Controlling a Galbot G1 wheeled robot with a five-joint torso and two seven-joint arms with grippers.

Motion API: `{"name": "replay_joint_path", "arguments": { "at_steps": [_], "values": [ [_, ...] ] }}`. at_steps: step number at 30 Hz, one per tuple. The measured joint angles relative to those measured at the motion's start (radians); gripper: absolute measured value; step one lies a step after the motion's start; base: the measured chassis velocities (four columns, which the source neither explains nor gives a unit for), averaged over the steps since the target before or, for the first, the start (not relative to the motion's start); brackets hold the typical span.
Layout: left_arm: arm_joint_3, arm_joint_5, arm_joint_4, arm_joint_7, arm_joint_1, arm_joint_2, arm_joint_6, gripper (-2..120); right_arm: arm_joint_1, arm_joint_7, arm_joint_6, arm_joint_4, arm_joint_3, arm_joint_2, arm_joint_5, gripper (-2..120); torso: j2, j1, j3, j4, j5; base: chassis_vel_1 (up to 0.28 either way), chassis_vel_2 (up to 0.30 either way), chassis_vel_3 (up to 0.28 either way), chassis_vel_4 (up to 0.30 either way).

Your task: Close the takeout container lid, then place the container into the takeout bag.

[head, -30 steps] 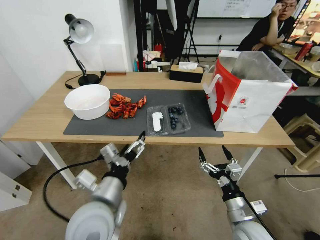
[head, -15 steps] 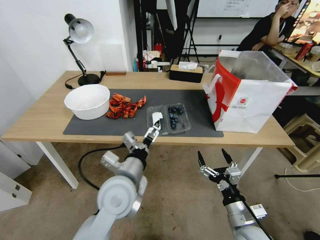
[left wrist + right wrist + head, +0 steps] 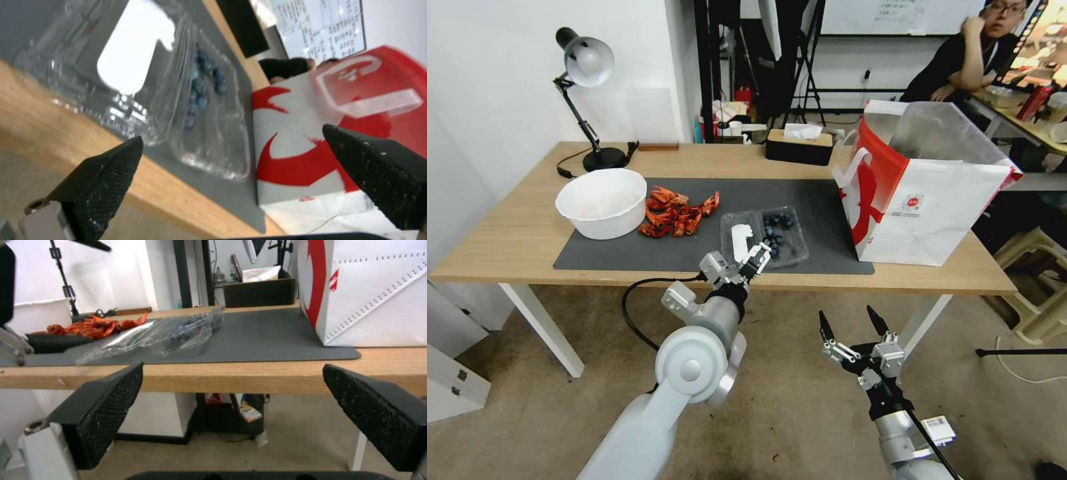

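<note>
The white sticker (image 3: 740, 239) lies on the open lid (image 3: 747, 219) with its blank side up, so I should expect a colourful printed side hidden under it.
The takeout container (image 3: 780, 240) lies open on the dark mat, with blue berries in its right half. Its lid (image 3: 739, 241), the left half with the white oblong sticker, lies flat. My left gripper (image 3: 758, 257) is open at the container's front edge, near the hinge line. In the left wrist view its fingers (image 3: 102, 180) frame the container (image 3: 195, 100) and the bag (image 3: 307, 146) beyond. The takeout bag (image 3: 924, 200) stands open at the table's right. My right gripper (image 3: 854, 328) is held open in front of the table's front edge, just above the height of the table top, facing the container (image 3: 164, 331) and bag (image 3: 373, 293).
A white bowl (image 3: 602, 202) and red crayfish (image 3: 677, 213) sit left on the grey mat (image 3: 820, 200). A desk lamp (image 3: 587, 63) and black tissue box (image 3: 799, 147) stand at the back. A plastic stool (image 3: 1037, 280) is right of the table.
My left arm has swung forward and to the right, and slightly down, to the container's front edge. The right gripper has sunk slightly.
</note>
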Motion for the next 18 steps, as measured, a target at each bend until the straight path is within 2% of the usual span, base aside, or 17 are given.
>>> {"name": "replay_joint_path", "arguments": {
  "at_steps": [18],
  "values": [
    [0.03,0.009,0.076,-0.004,-0.036,-0.03,-0.003,100,-0.017,-0.02,0.009,-0.008,0.0,0.009,-0.011,100,0.0,0.0,0.0,0.0,0.0,0.0,0.0,0.0,0.0]
  ]
}}
